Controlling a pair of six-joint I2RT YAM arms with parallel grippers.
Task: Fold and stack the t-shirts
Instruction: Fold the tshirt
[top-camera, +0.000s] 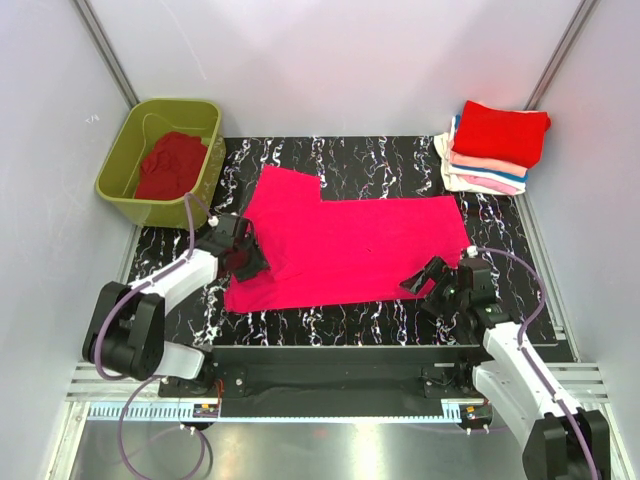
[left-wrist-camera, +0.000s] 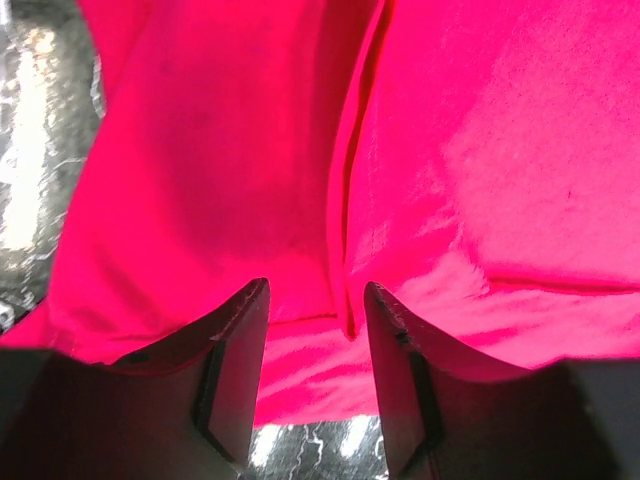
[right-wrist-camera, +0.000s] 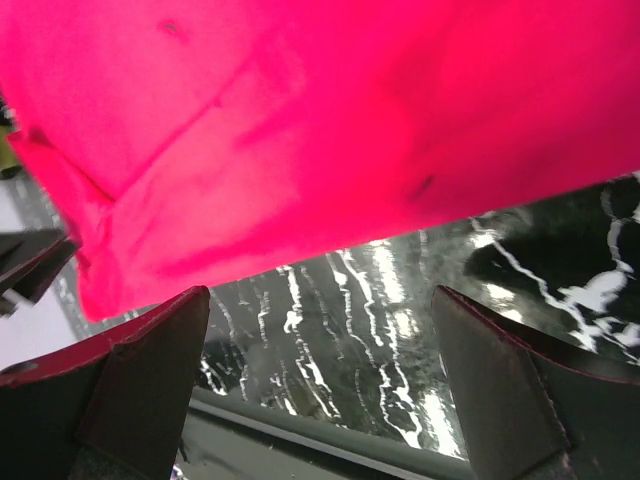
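Note:
My left gripper should grab the sleeve's tip (top-camera: 270, 174) and fold it inward, because the sleeve (top-camera: 289, 190) sticks out past the magenta t-shirt's back edge, far from my right gripper.
A vivid magenta t-shirt (top-camera: 350, 240) lies spread flat on the black marbled table (top-camera: 330, 325). My left gripper (top-camera: 248, 262) is at the shirt's left edge. In the left wrist view it (left-wrist-camera: 317, 290) is open, with a raised fold of the shirt (left-wrist-camera: 350, 240) running between the jaws. My right gripper (top-camera: 420, 280) is at the shirt's front right edge. In the right wrist view it (right-wrist-camera: 320, 295) is wide open and empty over bare table, with the shirt's hem (right-wrist-camera: 330, 150) just ahead. A stack of folded t-shirts (top-camera: 495, 145), red on top, sits at the back right.
An olive-green tub (top-camera: 125, 150) stands at the back left with a crumpled dark red cloth (top-camera: 170, 165) inside. Grey walls enclose the table on three sides. The table's front edge and a metal rail (top-camera: 330, 405) run near the arm bases.

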